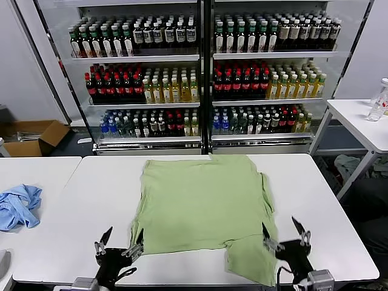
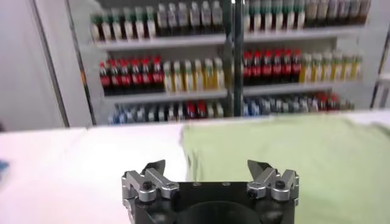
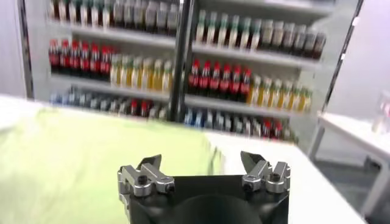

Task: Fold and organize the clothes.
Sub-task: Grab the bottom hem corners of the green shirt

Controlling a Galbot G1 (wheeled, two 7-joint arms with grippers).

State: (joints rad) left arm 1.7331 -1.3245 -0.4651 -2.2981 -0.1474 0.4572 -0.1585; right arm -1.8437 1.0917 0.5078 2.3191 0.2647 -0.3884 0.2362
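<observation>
I expect the flap to move inward with the front edge of the light green shirt when I fold the shirt, because the flap is joined to the shirt along a seam.
The light green shirt lies spread flat on the white table, with one flap hanging toward the front right corner. My left gripper is open and empty at the shirt's front left corner, just off the cloth. My right gripper is open and empty at the front right, beside the shirt's edge. In the left wrist view my left gripper faces the shirt. In the right wrist view my right gripper faces the shirt.
A crumpled blue cloth lies on the adjoining table at the left. Drink coolers full of bottles stand behind the table. A second white table stands at the right. A cardboard box sits on the floor at the left.
</observation>
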